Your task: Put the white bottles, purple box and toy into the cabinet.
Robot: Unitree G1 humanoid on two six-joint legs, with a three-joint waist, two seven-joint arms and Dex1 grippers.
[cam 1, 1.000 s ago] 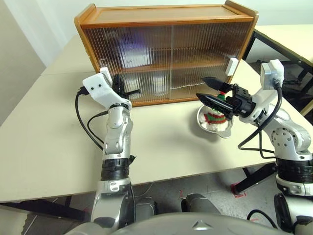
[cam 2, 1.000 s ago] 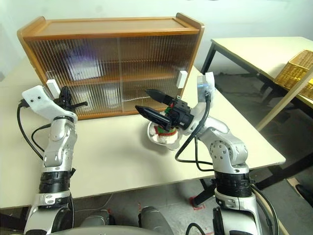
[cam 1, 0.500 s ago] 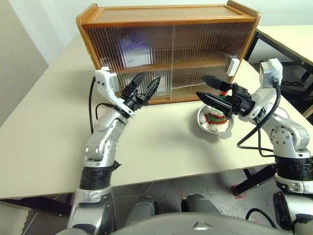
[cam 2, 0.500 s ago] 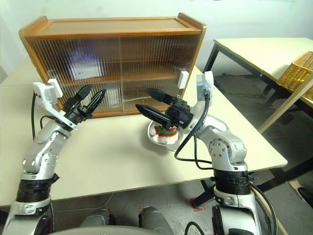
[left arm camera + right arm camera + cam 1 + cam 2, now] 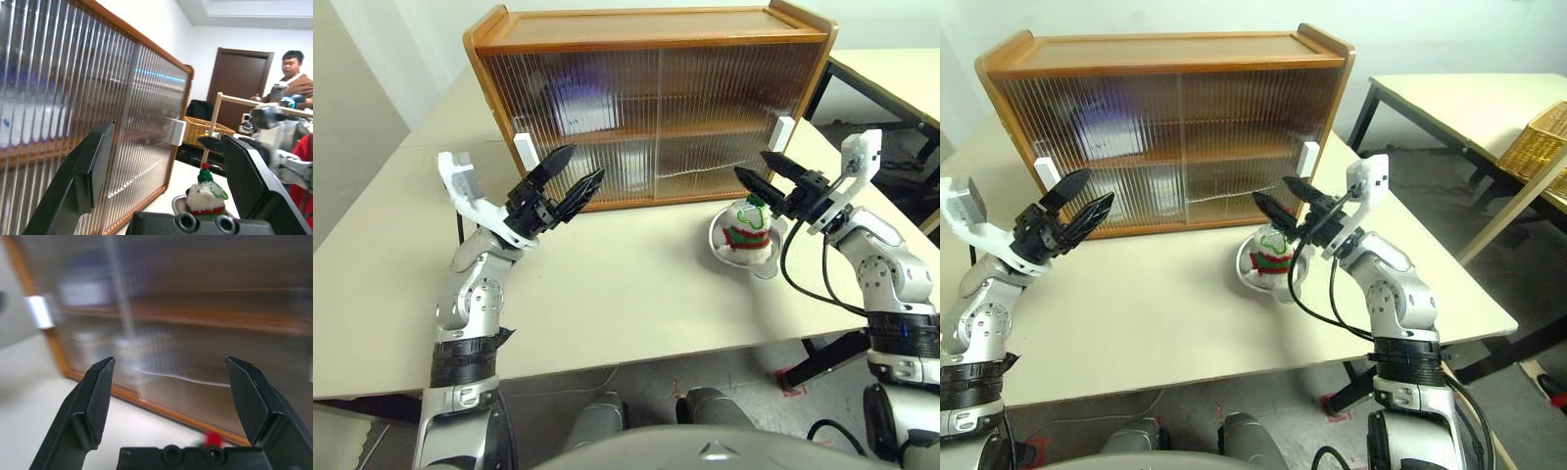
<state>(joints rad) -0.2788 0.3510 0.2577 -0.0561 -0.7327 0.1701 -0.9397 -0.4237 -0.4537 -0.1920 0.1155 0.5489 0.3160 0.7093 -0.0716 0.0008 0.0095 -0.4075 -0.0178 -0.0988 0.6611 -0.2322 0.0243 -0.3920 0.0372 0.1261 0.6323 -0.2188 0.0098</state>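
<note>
The closed door [image 5: 720, 116] behind the toy blocks the cabinet. Next, my right gripper pushes that door's white handle [image 5: 782, 134] toward the middle before it takes the toy.
The cabinet [image 5: 646, 29] stands at the back of the table with both ribbed doors closed. Behind the left door, on the upper shelf, the purple box [image 5: 579, 103] shows as a lilac blur. Pale blurs [image 5: 124, 350] sit on the lower shelf; I cannot tell if they are the white bottles. The toy [image 5: 745, 223] sits in a metal bowl [image 5: 766, 260] before the right door. My left gripper [image 5: 584, 162] is open and empty, just off the left handle [image 5: 523, 152]. My right gripper [image 5: 751, 163] is open and empty, above and just right of the toy, near the right handle [image 5: 781, 133].
The table's front edge [image 5: 607, 367] lies close below both arms. A second table [image 5: 1469, 98] stands to the right with a wicker basket [image 5: 1540, 145] on it. A person [image 5: 293, 73] stands in the background of the left wrist view.
My left gripper opened, let go of the left door handle and swung back from the cabinet. My right gripper, still open, moved right from over the toy.
</note>
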